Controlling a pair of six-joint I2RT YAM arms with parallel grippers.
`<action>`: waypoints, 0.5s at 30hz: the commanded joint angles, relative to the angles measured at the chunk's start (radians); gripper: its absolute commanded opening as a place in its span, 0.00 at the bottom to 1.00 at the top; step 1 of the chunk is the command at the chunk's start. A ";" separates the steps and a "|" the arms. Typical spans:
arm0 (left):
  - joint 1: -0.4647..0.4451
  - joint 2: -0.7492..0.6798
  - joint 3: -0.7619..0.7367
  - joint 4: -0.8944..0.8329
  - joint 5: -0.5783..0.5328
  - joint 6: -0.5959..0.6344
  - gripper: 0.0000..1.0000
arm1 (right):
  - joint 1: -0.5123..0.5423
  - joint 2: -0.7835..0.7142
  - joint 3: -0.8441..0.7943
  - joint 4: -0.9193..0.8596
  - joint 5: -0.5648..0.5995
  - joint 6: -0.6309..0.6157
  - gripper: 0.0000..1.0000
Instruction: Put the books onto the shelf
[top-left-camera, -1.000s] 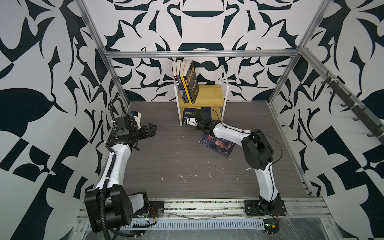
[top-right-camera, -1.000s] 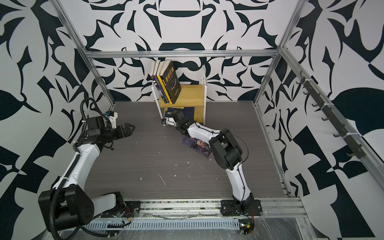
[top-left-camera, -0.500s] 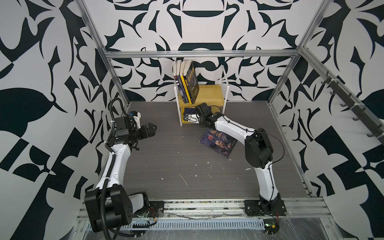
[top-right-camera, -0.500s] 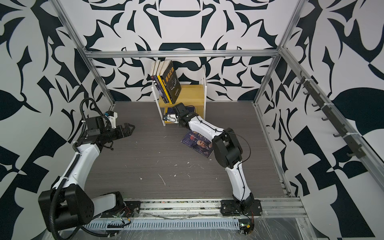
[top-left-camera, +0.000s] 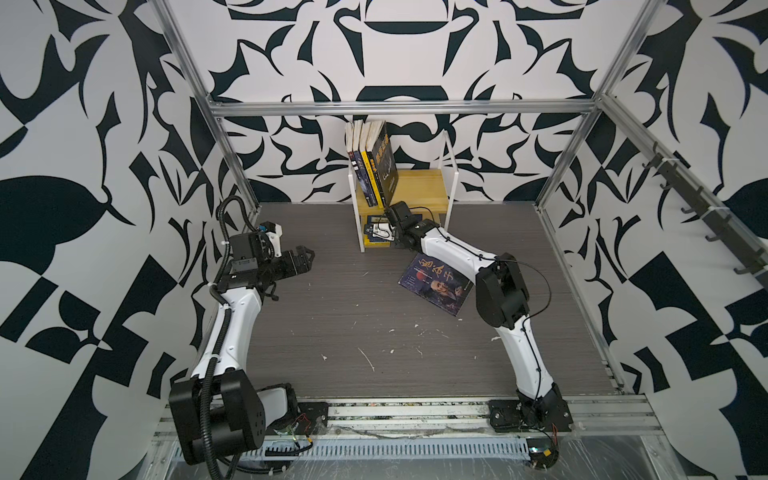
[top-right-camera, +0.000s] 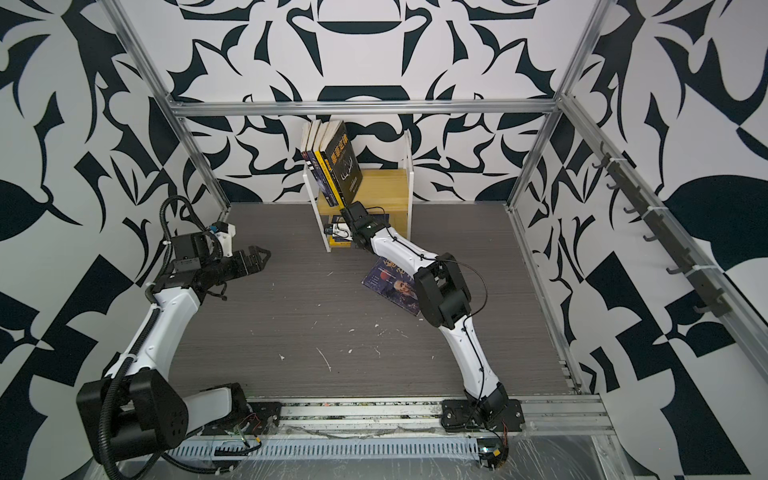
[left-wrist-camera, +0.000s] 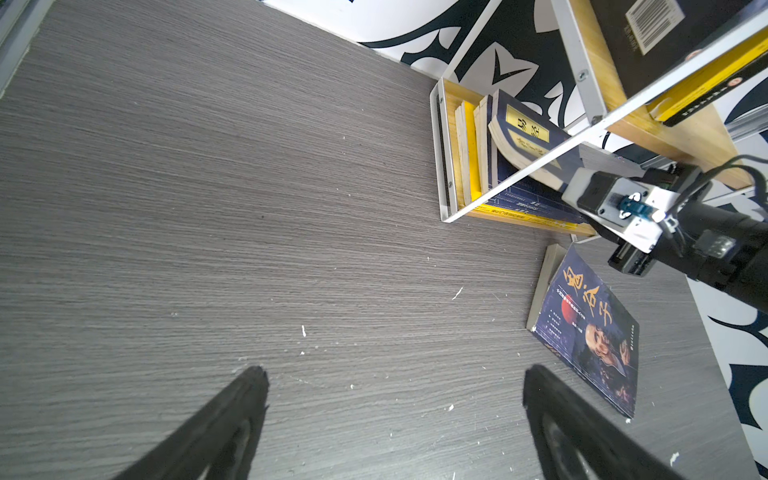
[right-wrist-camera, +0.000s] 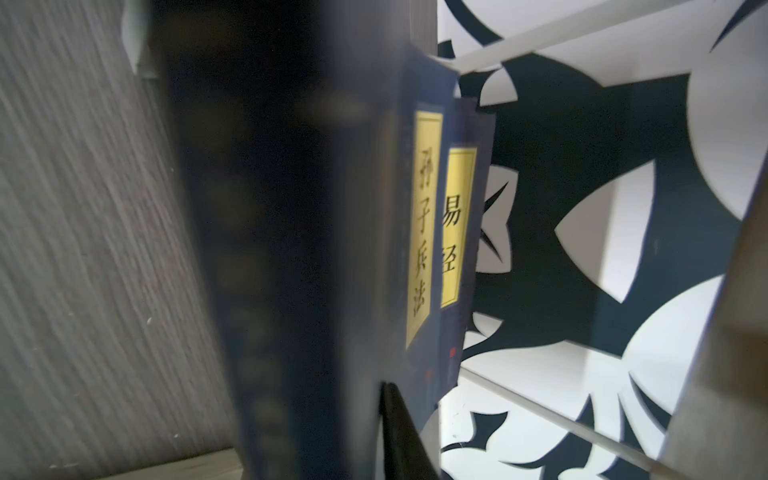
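Note:
Next, my right gripper lets go of the edge it holds on the navy book, then presses on its cover and pushes it in, because the book slants away from the upright row.
The shelf stands at the back wall. Several books lean upright on its top board. More navy books with yellow labels stand in the lower tier. My right gripper reaches into that tier. One black finger lies against a navy cover, and a blurred dark book hides the other. A dark purple-blue book lies flat on the floor beside the right arm. My left gripper hovers open and empty at the left.
Small white scraps dot the grey wood-grain floor. Aluminium frame posts and patterned walls close in the back and both sides. A metal rail carrying both arm bases runs along the front.
My right gripper has pushed a little deeper into the shelf's lower tier. The left arm has not moved.

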 joint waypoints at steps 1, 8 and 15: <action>0.006 -0.008 0.009 -0.004 0.016 -0.004 0.99 | 0.005 -0.038 0.041 -0.124 -0.059 -0.035 0.35; 0.008 -0.010 0.006 -0.001 0.018 -0.005 1.00 | 0.006 -0.055 0.053 -0.208 -0.122 -0.002 0.47; 0.007 -0.012 0.009 -0.002 0.023 -0.013 1.00 | 0.003 -0.021 0.103 -0.211 -0.143 0.032 0.44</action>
